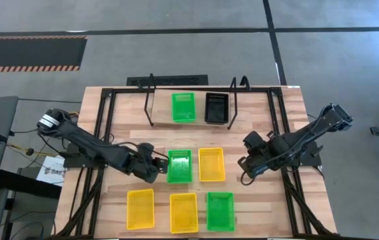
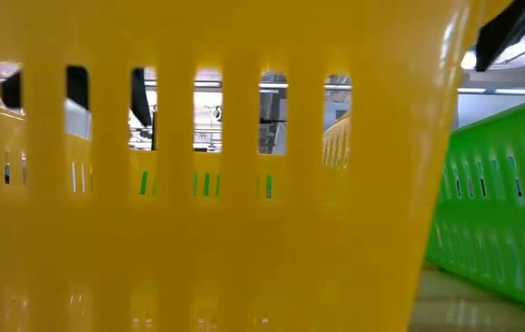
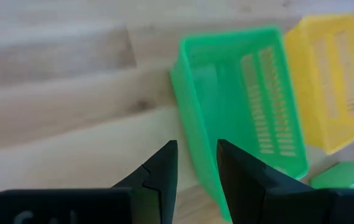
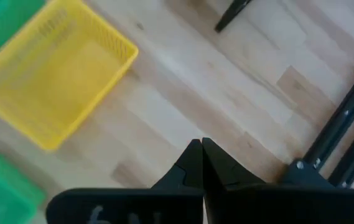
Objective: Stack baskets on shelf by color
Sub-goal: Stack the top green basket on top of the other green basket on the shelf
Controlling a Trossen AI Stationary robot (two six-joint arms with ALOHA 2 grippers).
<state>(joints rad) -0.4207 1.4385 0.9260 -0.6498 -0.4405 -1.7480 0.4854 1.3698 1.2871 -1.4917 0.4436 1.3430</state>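
Observation:
My gripper will lower the middle green basket (image 1: 180,166), and it should nest inside the shelf's green basket (image 1: 183,107), which stands open and empty and has a matching shape.
The black shelf (image 1: 150,100) stands at the table's far middle and carries one green basket (image 1: 183,107) and one black basket (image 1: 216,108), each flat on its base. Five baskets lie on the wood: a green one (image 1: 179,166), a yellow one (image 1: 211,164), and in the near row two yellow ones (image 1: 140,209) (image 1: 183,213) and a green one (image 1: 220,211). My left gripper (image 3: 196,171) is open and low at the middle green basket (image 3: 245,106); its fingers stand on either side of that basket's left wall (image 3: 192,124). My right gripper (image 4: 201,158) is shut over bare wood, right of the middle yellow basket (image 4: 52,81).
The large black frame (image 1: 279,127) runs along the table's sides, and one of its bars (image 4: 344,130) lies close to my right gripper. In the low view a yellow basket wall (image 2: 197,184) blocks almost everything, with a green basket (image 2: 493,231) beside it. The shelf's left third is bare.

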